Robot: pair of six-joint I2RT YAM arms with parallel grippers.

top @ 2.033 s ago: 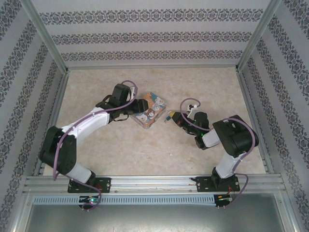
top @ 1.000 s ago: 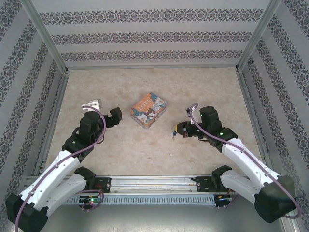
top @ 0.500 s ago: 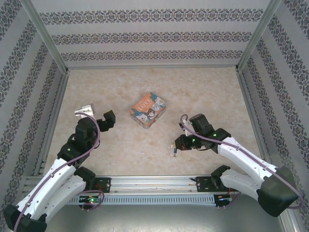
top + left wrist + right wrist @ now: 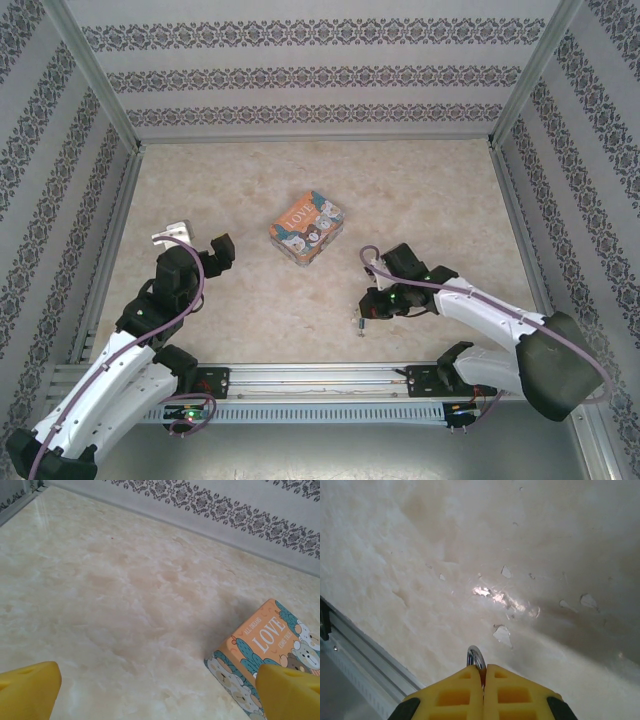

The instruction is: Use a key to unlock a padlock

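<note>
My right gripper needs to keep lowering the padlock, whose metal loop hangs over a clear patch of table, until it rests there, and then let it go.
My right gripper hangs low over the table's front middle, pads pressed shut. A small silvery metal loop sticks out past the fingertips; it looks like the padlock's shackle. In the top view it is a thin dark sliver at the gripper's tip. The padlock's body and the key are hidden behind the fingers. My left gripper is at the left, wide open and holding nothing. Its yellow fingertips frame bare table in the left wrist view.
A colourful "LOVE" tin with cartoon bears lies mid-table, also at the right of the left wrist view. The metal front rail runs close below the right gripper. Patterned walls enclose the table on three sides.
Both arms have pulled back from the tin. The right gripper, still shut, has slid towards the front rail and a little left. The left gripper has barely moved in the last half second.
</note>
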